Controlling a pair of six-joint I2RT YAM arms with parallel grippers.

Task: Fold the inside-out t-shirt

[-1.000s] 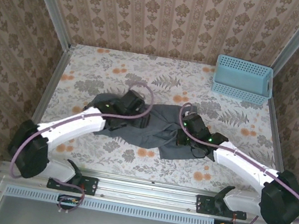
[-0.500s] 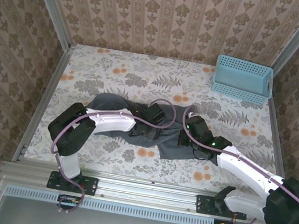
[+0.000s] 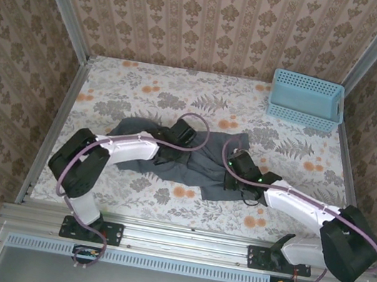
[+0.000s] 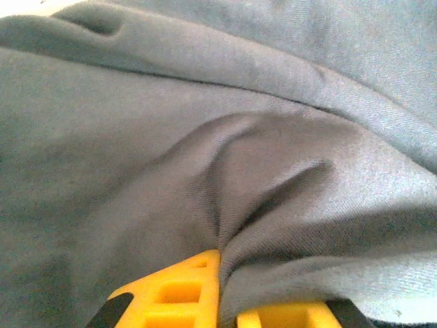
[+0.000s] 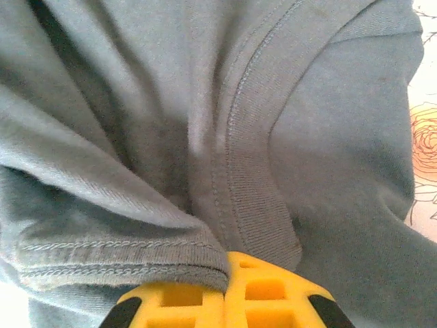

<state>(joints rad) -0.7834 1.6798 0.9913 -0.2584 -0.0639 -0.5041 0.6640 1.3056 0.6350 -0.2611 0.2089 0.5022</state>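
Note:
My right gripper should take hold of the t-shirt's middle and my left gripper should move toward the t-shirt's crumpled end point(image 3: 131, 127), because my left gripper is pinching the t-shirt's middle point(image 4: 249, 184), short of that end.
The inside-out t-shirt point(image 3: 197, 173) lies crumpled, dark slate-grey, across the middle of the flowered table. My left gripper point(image 3: 176, 150) sits low on its upper middle. In the left wrist view the yellow fingers point(image 4: 177, 294) are shut on a raised fold of the t-shirt point(image 4: 225, 137), with cloth squeezed between them at the left gripper point(image 4: 229, 287). My right gripper point(image 3: 231, 174) rests on the shirt's right part. Seen from the right wrist, the right gripper point(image 5: 225, 273) is shut where a stitched hem point(image 5: 116, 256) of the t-shirt lies over its left fingertip.
A light blue perforated basket point(image 3: 306, 99) stands at the back right corner. Patterned walls and metal rails close in the table point(image 3: 145, 94) on three sides. Both arms reach inward from the near edge, their cables looping above the shirt.
My left gripper has moved onto the middle of the shirt and shut on a fold. Its elbow swung in from the far left. The right gripper has barely moved.

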